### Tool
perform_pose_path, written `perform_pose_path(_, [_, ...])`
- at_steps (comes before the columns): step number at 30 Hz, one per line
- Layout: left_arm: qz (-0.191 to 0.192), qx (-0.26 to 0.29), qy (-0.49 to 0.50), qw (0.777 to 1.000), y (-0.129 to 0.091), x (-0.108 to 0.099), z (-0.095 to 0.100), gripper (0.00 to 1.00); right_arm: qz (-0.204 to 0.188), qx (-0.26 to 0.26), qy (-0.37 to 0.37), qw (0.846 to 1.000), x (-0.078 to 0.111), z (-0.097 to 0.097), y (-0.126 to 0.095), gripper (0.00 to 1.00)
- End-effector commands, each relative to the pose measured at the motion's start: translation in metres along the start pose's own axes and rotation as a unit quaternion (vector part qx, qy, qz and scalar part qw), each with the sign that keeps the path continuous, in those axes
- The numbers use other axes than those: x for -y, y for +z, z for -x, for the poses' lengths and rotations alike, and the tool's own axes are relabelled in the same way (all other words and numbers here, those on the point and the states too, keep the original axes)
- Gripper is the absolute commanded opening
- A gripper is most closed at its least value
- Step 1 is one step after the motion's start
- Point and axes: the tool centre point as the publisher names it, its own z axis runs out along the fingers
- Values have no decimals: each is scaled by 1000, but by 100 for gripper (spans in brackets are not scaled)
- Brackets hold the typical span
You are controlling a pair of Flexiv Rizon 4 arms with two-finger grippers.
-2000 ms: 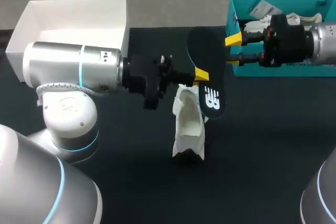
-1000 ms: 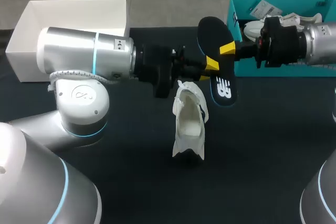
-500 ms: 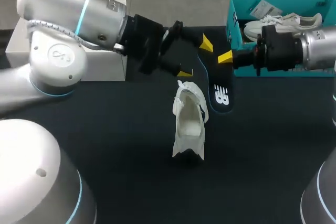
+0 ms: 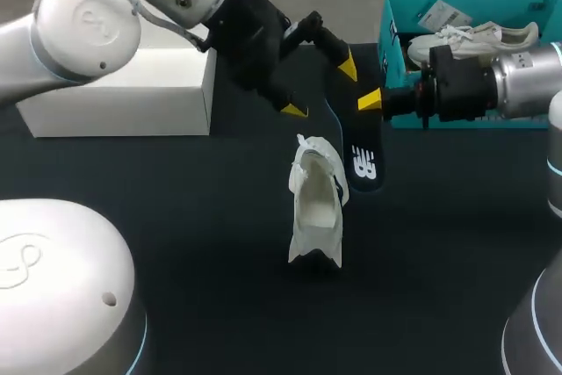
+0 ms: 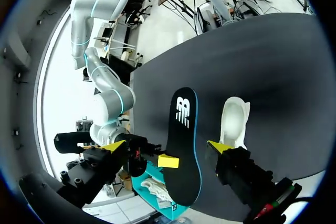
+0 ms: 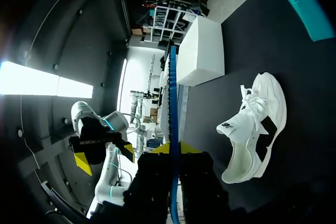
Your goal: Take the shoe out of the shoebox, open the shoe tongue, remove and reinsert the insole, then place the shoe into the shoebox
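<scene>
The insole's logo end (image 4: 363, 164) keeps straight in the air, so the insole will hold its shape and slip into the shoe when the robot pushes it.
A white shoe (image 4: 316, 208) stands on the dark table, its opening toward the camera; it also shows in the wrist views (image 5: 234, 121) (image 6: 254, 127). The dark insole (image 4: 360, 160) with a white logo hangs in the air just right of the shoe, with my right gripper (image 4: 370, 99) shut on its upper part. Along the right wrist view the insole (image 6: 172, 124) runs edge-on between that gripper's fingers (image 6: 172, 149). My left gripper (image 4: 320, 88) is open above and behind the shoe, apart from the insole (image 5: 184, 145), which lies ahead of its spread tips (image 5: 165, 146).
A teal shoebox (image 4: 392, 41) with another white shoe (image 4: 474, 37) in it sits at the back right. A white open box (image 4: 132, 85) stands at the back left. My left arm crosses above that white box.
My left gripper has let go of the insole, opened wide, and lifted back toward the left. The insole has passed to my right gripper and has sunk a little beside the shoe.
</scene>
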Motion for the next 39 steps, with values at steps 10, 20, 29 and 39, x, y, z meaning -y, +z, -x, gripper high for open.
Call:
perform_pose_path(10, [50,-221,41,973,-1,-3,18,100,-8,0,10,1000,-1,11,8,0])
perform_pose_path(20, [98,-348,42,931,13,-26,13,100,-8,-3,8,1000,1,11,12,0])
perform_pose_path(29, [82,-353,28,932,14,-39,16,100,-9,-8,11,1000,4,12,19,0])
perform_pose_path(39, [105,-343,19,933,1,-50,29,100,-8,-17,18,1000,9,16,27,0])
